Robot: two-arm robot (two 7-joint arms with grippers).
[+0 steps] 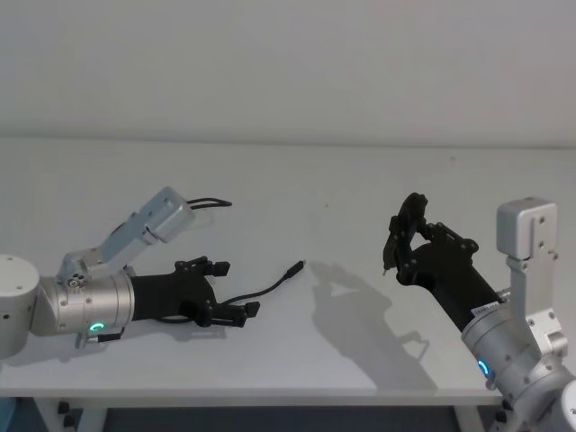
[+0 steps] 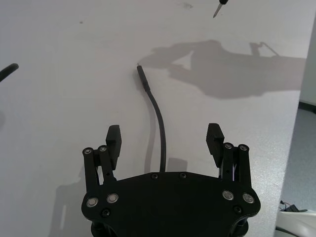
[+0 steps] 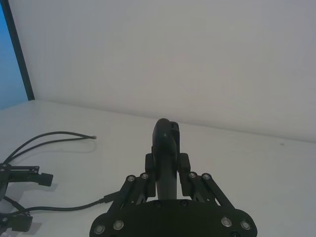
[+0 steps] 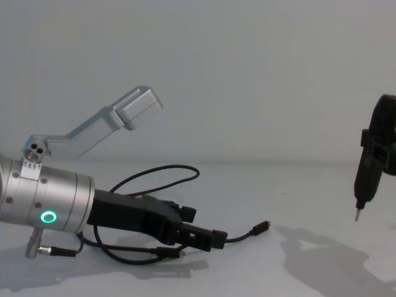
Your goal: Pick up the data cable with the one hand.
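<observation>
I expect the plug (image 4: 261, 228) to stick out almost level when I lift it, since a short, smooth curve of cable (image 4: 239, 239) runs past my fingers to it.
The data cable (image 1: 270, 289) is thin and black and lies looped on the white table, one small plug (image 1: 296, 268) pointing toward the middle. My left gripper (image 1: 236, 288), black on a silver wrist with a green ring, hovers low over it, open. In the left wrist view the cable (image 2: 159, 118) runs out between the spread fingers (image 2: 113, 138), touching neither. From the chest, its loops (image 4: 154, 173) curl behind and under the left gripper (image 4: 204, 228). My right gripper (image 1: 416, 236) is raised at the right, shut on a black pointed tool (image 4: 365, 179).
The table's front edge (image 1: 270, 393) runs close below both arms. A plain white wall stands behind. Bare tabletop (image 1: 351, 234) separates the cable's plug from the right arm, whose shadow falls there. The far cable loop (image 3: 59, 136) lies at the back left.
</observation>
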